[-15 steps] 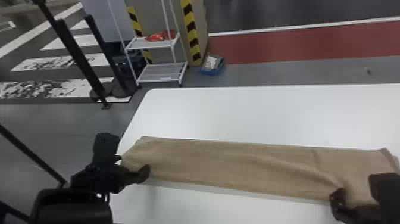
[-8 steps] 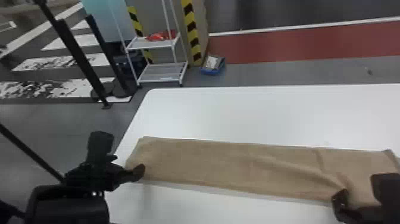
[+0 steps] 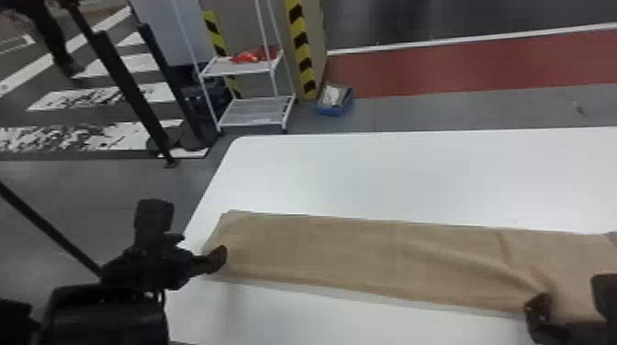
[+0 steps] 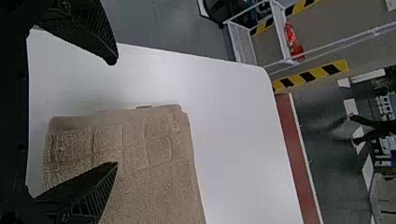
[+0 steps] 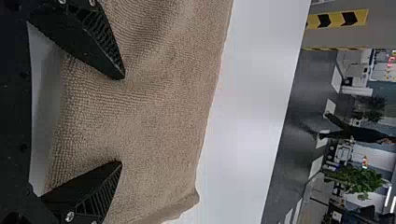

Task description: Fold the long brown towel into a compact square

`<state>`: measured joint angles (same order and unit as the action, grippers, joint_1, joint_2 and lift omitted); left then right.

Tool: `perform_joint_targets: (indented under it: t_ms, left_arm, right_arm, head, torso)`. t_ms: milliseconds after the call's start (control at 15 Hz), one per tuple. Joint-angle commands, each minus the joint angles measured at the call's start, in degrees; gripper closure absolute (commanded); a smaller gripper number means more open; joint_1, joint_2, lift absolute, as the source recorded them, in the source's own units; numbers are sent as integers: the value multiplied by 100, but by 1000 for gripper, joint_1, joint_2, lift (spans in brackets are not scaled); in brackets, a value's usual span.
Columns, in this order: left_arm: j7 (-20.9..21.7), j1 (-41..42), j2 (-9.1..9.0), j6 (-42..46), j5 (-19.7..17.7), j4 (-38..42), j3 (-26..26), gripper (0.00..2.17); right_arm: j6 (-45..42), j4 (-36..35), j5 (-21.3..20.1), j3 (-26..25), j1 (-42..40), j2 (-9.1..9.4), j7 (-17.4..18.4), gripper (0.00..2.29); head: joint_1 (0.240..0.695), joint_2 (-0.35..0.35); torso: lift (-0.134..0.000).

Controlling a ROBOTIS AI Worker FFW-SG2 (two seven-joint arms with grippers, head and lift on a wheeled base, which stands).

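Observation:
A second edge (image 4: 142, 107) shows at the towel's end, so the end's layers (image 3: 231, 242) will fold over as one when the robot lifts them and carries them across.
The long brown towel (image 3: 367, 252) lies flat across the table from left to right, with a diagonal wrinkle toward its right part. At its left end my left gripper (image 3: 206, 261) is open. In the left wrist view the left gripper (image 4: 114, 112) has its fingers wide apart, one over the towel (image 4: 149, 163) and the other over bare table. My right gripper (image 3: 569, 303) is at the towel's right part, near the front edge. Seen from the right wrist, the open right gripper (image 5: 123, 120) has both fingers over the towel (image 5: 154, 112).
The white table (image 3: 390, 179) extends behind the towel, and a strip of it runs along the front. Beyond its back left corner stand a white shelf rack (image 3: 252, 112), a blue box (image 3: 334, 98) on the floor and black posts (image 3: 133, 87).
My left gripper has shifted a little to the left, off the towel's left part toward its end. The right gripper and the towel look almost the same.

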<state>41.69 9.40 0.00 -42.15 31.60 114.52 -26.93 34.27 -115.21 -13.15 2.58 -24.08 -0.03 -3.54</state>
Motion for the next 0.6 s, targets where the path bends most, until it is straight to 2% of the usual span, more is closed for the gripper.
perform_joint_targets:
  t_ms: [0,133,267,467,533]
  left_arm:
    - [-56,10,-15,-158,-725,26,-146,90]
    - [-82,27,-15,-193,-1560,105,-383,90]
    - [-179,45,-15,-193,-2017,132,-479,90]
    - [-522,10,-15,-176,-2228,17,-436,97]
    - [-522,-70,-15,-158,-2246,-88,-436,100]
  right_arm:
    - [-354,-168,164,-12,-97,8,-6,97]
    - [-548,-212,269,-29,-132,8,-6,97]
    - [-618,-212,331,-38,-141,8,-24,97]
    - [-917,-212,454,-82,-194,8,-59,97]
    - [-1040,-212,524,-108,-220,8,-85,97]
  head:
    - [695,278]
    - [695,275]
    - [695,268]
    - [695,266]
    - [695,268]
  torso:
    - [-123]
    - [-123]
    - [-123]
    - [-123]
    - [-123]
